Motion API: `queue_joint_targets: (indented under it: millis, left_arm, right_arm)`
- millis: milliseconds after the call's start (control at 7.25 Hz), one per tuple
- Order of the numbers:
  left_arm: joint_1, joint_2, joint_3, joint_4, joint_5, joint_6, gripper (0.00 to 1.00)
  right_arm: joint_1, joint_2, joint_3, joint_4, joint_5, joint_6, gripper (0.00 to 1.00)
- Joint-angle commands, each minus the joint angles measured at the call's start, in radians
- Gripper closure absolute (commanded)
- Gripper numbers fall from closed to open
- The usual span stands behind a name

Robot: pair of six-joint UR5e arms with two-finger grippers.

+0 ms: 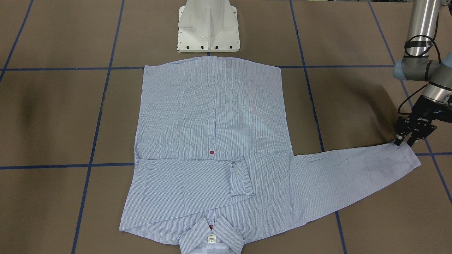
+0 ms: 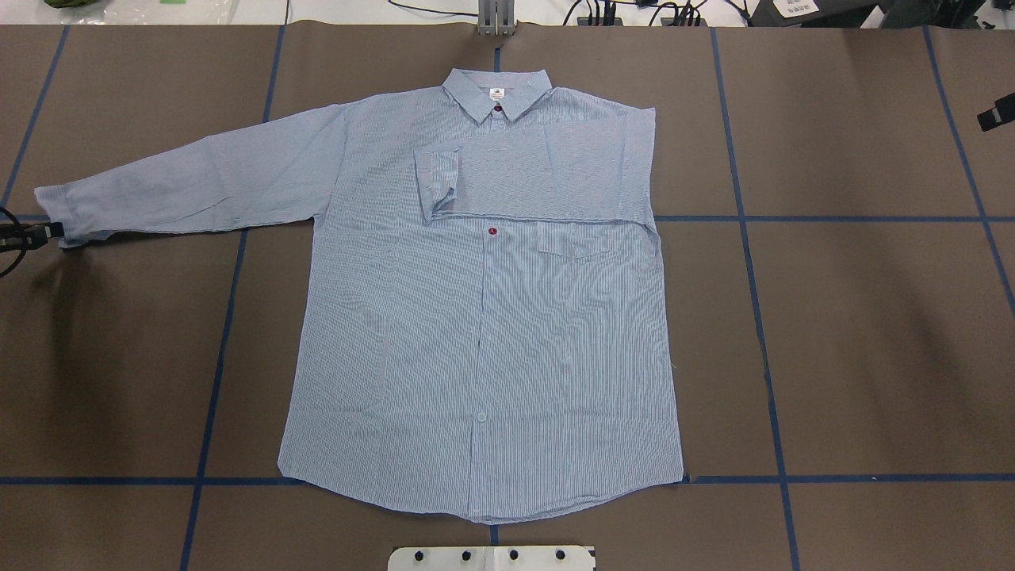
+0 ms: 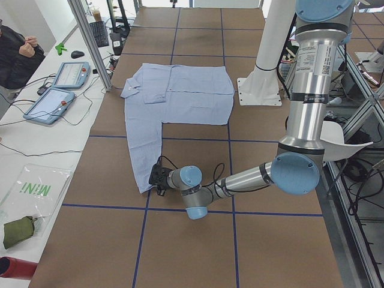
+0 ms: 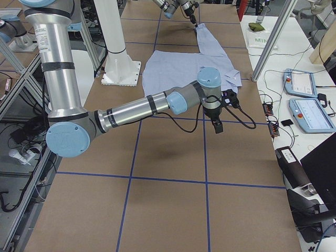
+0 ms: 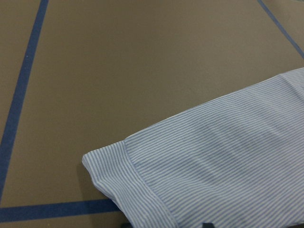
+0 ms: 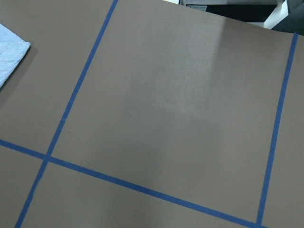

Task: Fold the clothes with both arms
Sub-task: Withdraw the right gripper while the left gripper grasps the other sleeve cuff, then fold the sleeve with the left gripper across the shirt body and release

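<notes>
The outstretched sleeve is almost as long as the chest is wide, so its cuff will go past the cuff of the folded sleeve when I carry it across.
The light blue striped shirt lies flat and front-up on the brown table, collar on the far side from the robot. One sleeve is folded across the chest. The other sleeve stretches straight out to the robot's left. My left gripper is low at that sleeve's cuff, closing, with the cuff's edge between its fingertips and the cloth flat on the table. My right gripper hangs over bare table beyond the shirt's other side; it is wide open.
The white pedestal base stands at the shirt's hem. Blue tape lines cross the table. A side bench with tablets and cables runs along the far edge, and a person stands there.
</notes>
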Motion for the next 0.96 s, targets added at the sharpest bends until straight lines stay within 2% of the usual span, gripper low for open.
queue_joint_targets:
  millis: [0, 138, 414, 689, 827]
  left_arm:
    - [-0.002, 0.008, -0.075, 0.015, -0.086, 0.003, 1.0]
    - [-0.014, 0.008, -0.131, 0.027, -0.167, 0.006, 1.0]
    - [-0.012, -0.015, -0.239, 0.087, -0.173, 0.008, 1.0]
    - [-0.012, -0.098, -0.304, 0.107, -0.18, 0.006, 1.0]
    - [-0.012, -0.174, -0.311, 0.201, -0.23, 0.005, 1.0]
  right_arm:
    - [-0.001, 0.001, 0.0, 0.0, 0.0, 0.002, 0.0]
    - [-0.001, 0.001, 0.0, 0.0, 0.0, 0.004, 0.0]
    - [-0.001, 0.001, -0.003, 0.0, 0.0, 0.005, 0.0]
    - [-0.001, -0.001, -0.005, 0.0, 0.0, 0.005, 0.0]
    - [-0.001, -0.001, -0.005, 0.0, 0.0, 0.005, 0.0]
